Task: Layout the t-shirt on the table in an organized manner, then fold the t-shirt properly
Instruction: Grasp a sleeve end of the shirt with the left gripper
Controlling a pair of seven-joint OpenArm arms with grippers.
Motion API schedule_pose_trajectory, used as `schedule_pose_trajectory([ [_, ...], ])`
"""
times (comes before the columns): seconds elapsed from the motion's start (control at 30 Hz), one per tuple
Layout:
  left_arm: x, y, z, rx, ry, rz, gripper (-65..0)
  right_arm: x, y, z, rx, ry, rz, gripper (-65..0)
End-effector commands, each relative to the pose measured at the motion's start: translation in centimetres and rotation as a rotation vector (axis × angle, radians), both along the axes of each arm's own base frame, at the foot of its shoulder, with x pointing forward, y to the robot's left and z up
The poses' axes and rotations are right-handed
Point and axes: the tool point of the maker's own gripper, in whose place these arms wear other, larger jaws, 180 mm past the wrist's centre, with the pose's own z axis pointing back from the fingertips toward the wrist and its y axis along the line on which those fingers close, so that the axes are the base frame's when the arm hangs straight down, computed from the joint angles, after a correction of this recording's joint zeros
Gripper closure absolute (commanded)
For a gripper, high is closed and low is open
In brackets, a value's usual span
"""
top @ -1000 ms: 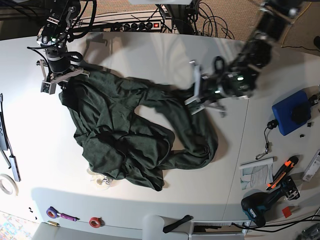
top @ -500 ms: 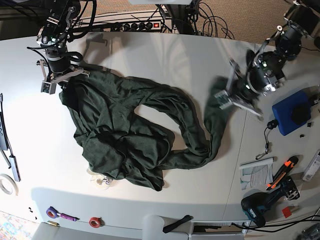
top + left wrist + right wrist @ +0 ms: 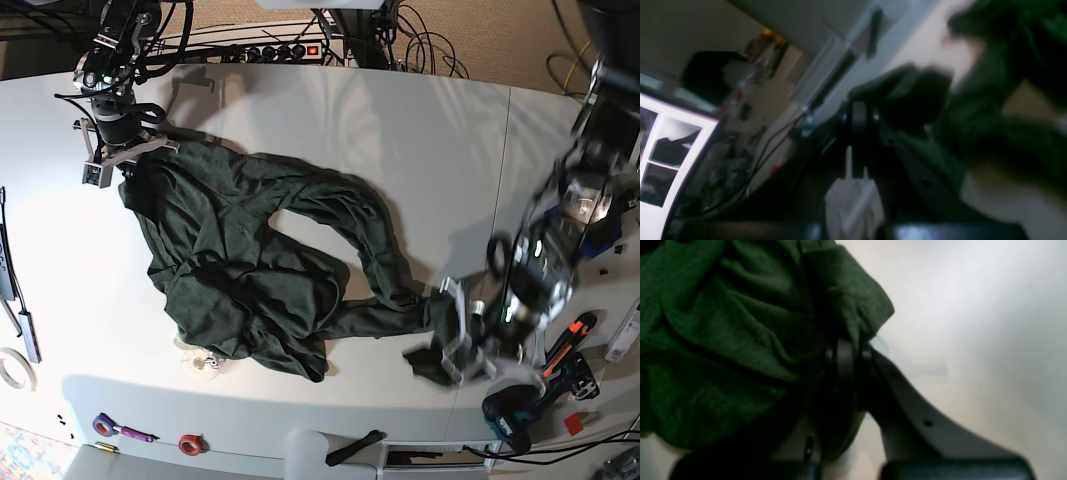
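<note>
The table's front is open and my right gripper holds down the t-shirt's back corner, so I should keep carrying the strip forward with my left gripper and let it go there.
The dark green t-shirt lies crumpled across the middle of the white table. My right gripper stands at the shirt's back left corner, shut on a bunched edge of fabric that shows close up at its fingertips. At the front right, my left gripper is shut on another part of the shirt, which trails from the pile as a long stretched strip. The left wrist view is blurred, but green cloth sits bunched at the shut gripper.
Tools lie on the right panel: a drill, an orange knife and a blue box half behind the arm. Tape rolls and a black marker sit at the front edge. A power strip runs along the back.
My left arm swung from the table's middle out to the right, then down to the front right, dragging its part of the shirt along. The right arm stayed put.
</note>
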Motion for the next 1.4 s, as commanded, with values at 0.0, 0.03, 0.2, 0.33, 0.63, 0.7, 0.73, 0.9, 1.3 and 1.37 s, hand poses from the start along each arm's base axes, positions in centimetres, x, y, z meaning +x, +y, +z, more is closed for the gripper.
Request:
schedule_pose_trajectory([
  [0.0, 2.0, -0.1, 2.9, -0.039, -0.069, 0.0, 0.0, 0.6, -0.3, 1.2, -0.016, -0.045, 0.004, 0.0],
  [0.03, 3.3, -0.5, 3.4, -0.07, -0.06, -0.007, 0.0, 0.6, -0.3, 1.2, -0.016, -0.045, 0.004, 0.0],
  [0.2, 9.9, -2.6, 7.7, -0.251, -0.039, -0.014, 0.0, 0.6, -0.3, 1.3, -0.017, -0.047, 0.004, 0.0],
  [0.33, 13.0, -4.9, 12.9, -0.331, -0.045, -0.034, 0.0, 0.7, -0.3, 1.3, -0.018, -0.05, 0.004, 0.0],
  [0.63, 14.8, -7.4, 17.2, -0.418, -0.024, -0.047, -29.7, 0.8, -0.3, 1.4, -0.019, -0.056, 0.004, 0.0],
  [0.7, 15.3, -6.5, 15.0, -0.404, 0.041, -0.002, -32.2, 0.8, -0.3, 1.4, -0.019, -0.056, 0.004, 0.0],
  [0.73, 15.5, -5.9, 13.7, -0.396, 0.077, 0.024, -32.2, 0.8, -0.3, 1.4, -0.019, -0.057, 0.004, 0.0],
  [0.9, 15.0, -2.9, 5.6, -0.325, 0.323, 0.104, -32.2, 0.9, -0.3, 1.6, -0.021, -0.069, 0.004, 0.0],
  [1.3, 5.3, -2.5, -12.1, -0.437, 0.751, 0.009, -32.3, 0.9, -0.3, 1.6, -0.02, -0.067, 0.004, 0.0],
  [1.37, 5.1, -2.8, -13.2, -0.447, 0.733, 0.027, -32.5, 0.9, -0.3, 1.5, -0.02, -0.065, 0.005, 0.0],
])
